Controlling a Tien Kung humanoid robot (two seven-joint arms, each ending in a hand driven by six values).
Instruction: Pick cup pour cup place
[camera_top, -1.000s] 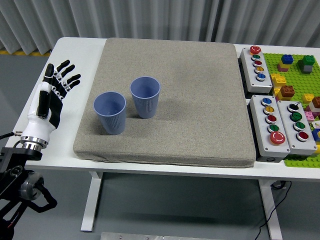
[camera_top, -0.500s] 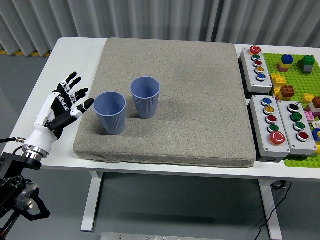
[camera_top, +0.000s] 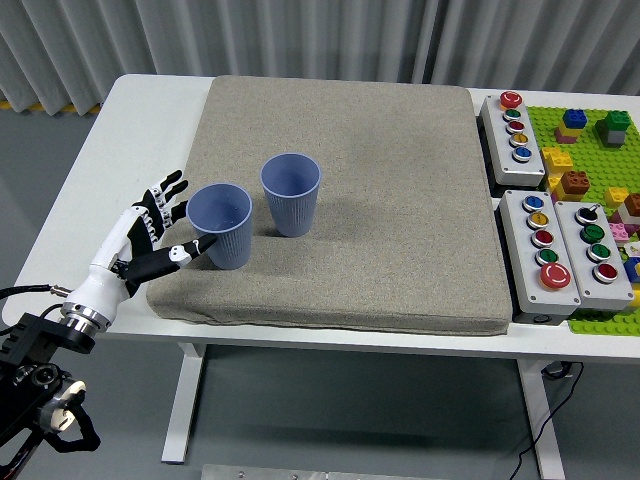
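Note:
The nearer cup's opening (camera_top: 230, 242) shows only plain blue inner walls (camera_top: 220, 207), but the job is to pour from it, so clear liquid should run out when I pick it up and tip it.
Two blue ribbed cups stand upright on the grey mat (camera_top: 390, 190). The nearer cup (camera_top: 222, 225) is at the mat's left side, and the second cup (camera_top: 291, 193) stands just right of it and a little farther back. My left hand (camera_top: 172, 228) is at the nearer cup's left side, fingers spread open, thumb low against the cup's front wall and the other fingers behind its left rim. The hand has not closed around the cup. The right arm is out of view.
Three grey button boxes (camera_top: 513, 126) (camera_top: 540, 248) (camera_top: 598, 250) sit right of the mat. A green baseplate (camera_top: 590, 150) with coloured bricks lies at the far right. The white table (camera_top: 130, 130) shows bare left of the mat.
My left hand has moved right from the table's left margin onto the mat's edge and now brackets the nearer cup. Both cups stand where they were.

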